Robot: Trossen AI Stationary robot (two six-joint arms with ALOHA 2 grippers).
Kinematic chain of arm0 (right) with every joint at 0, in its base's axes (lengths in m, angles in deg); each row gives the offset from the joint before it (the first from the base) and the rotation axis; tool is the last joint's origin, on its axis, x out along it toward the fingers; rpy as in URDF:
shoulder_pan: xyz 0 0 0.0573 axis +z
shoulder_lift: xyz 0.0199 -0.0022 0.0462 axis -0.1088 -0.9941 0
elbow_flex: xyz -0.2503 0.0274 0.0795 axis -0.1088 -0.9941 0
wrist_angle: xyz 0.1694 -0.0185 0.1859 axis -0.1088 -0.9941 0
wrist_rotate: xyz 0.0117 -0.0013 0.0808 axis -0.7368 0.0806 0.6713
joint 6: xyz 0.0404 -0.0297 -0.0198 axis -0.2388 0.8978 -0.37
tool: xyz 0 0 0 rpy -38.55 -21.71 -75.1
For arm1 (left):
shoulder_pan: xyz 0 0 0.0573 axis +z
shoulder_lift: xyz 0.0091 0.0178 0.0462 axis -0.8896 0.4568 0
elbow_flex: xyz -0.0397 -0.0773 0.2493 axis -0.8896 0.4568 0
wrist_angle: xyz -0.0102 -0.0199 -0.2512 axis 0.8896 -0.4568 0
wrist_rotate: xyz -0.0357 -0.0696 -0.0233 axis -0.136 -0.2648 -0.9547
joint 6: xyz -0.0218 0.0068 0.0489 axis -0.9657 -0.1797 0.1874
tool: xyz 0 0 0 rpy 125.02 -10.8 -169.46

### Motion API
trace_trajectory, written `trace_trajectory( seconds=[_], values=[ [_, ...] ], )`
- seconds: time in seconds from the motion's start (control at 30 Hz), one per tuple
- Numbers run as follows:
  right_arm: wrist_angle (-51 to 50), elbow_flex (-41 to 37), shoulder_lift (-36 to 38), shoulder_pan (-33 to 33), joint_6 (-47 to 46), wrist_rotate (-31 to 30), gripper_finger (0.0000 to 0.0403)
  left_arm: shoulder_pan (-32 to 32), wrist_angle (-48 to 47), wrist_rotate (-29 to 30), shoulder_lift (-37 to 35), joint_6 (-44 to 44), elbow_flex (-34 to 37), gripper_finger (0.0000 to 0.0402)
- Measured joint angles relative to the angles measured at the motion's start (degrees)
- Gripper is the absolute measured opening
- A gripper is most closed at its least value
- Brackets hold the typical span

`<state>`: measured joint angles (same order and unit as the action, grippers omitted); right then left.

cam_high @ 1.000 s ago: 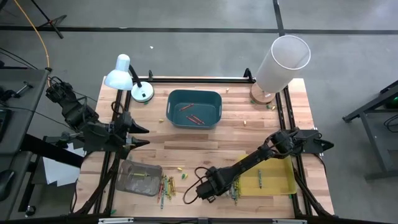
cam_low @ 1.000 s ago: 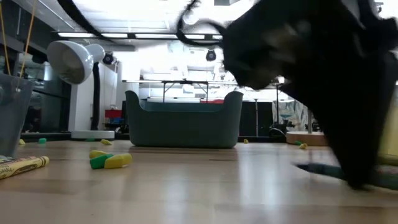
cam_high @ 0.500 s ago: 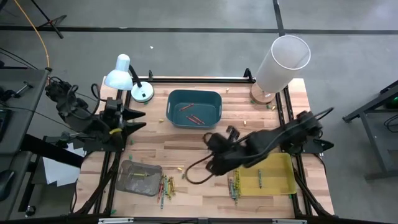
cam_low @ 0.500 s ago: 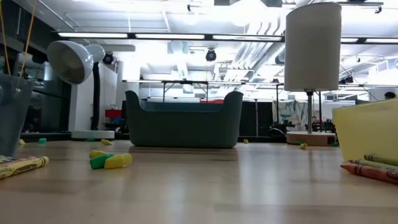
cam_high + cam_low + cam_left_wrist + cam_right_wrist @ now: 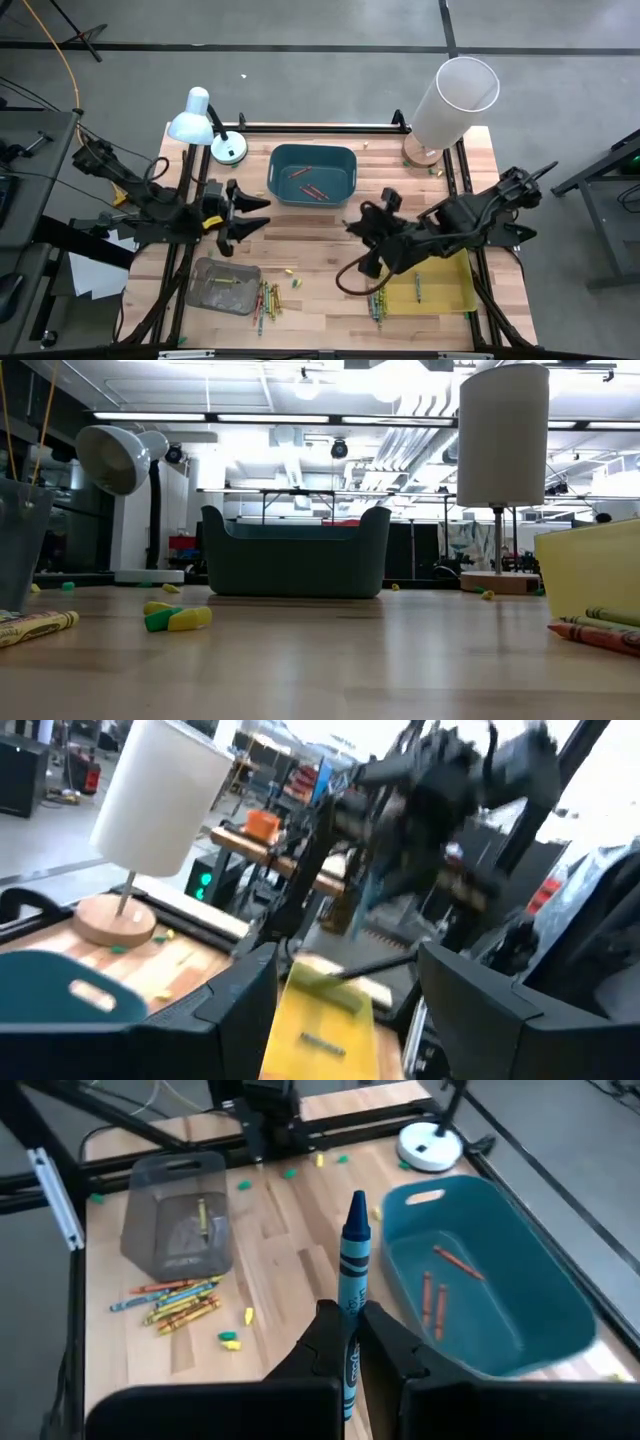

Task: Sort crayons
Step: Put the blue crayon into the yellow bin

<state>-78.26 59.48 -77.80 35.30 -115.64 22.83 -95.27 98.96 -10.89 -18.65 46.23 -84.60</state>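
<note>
Next, my right gripper swings back and lets go of the blue crayon in the yellow tray, because it is still holding that crayon out over the open table, not over the tray.
My right gripper hangs above the table's middle, between the teal bin and the yellow tray, shut on a blue crayon. My left gripper is open and empty above the table's left part, beyond the grey tray; its fingers frame the left wrist view. Red crayons lie in the teal bin, one yellow crayon in the grey tray. Loose crayons lie in two heaps near the front edge. Neither gripper shows in the low view. My right gripper pinches the blue crayon's wrapped lower part between its two fingers. The crayon lies across the fingers, and its pointed tip sticks out to one side of them. It is lifted clear of the table.
A white desk lamp stands at the far left and a tall white cylinder on a wooden base at the far right. Small yellow and green bits lie scattered on the wood. Black rails edge the table.
My right gripper has risen from the table near the front edge and gone toward the far edge and the right, out of the low view. My left gripper has risen a little and shifted slightly toward the table's middle.
</note>
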Motion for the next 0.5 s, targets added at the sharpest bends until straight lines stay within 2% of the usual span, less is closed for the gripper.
trace_trajectory(
  seconds=[0.13,0.33,0.43,0.5],
  values=[
    [17.4,-16.8,6.04,-0.22,1.28,5.05,0.0,2.07,3.84,-2.53,0.95,0.16,0.01,0.023],
    [54.22,-45.11,22.9,-3.62,6.25,10.92,0.0,4.02,5.35,-4.08,0.67,0.99,0.02,0.023],
    [69.96,-54.97,29.07,-5.78,8.63,15.06,0.0,5.3,5.33,-4.19,0.73,1.03,0.02,0.0229],
    [75.07,-58.95,31.61,-6.77,8.81,16.77,0.0,6.42,5.47,-4.87,1.15,1.01,0.02,0.023]
  ],
)
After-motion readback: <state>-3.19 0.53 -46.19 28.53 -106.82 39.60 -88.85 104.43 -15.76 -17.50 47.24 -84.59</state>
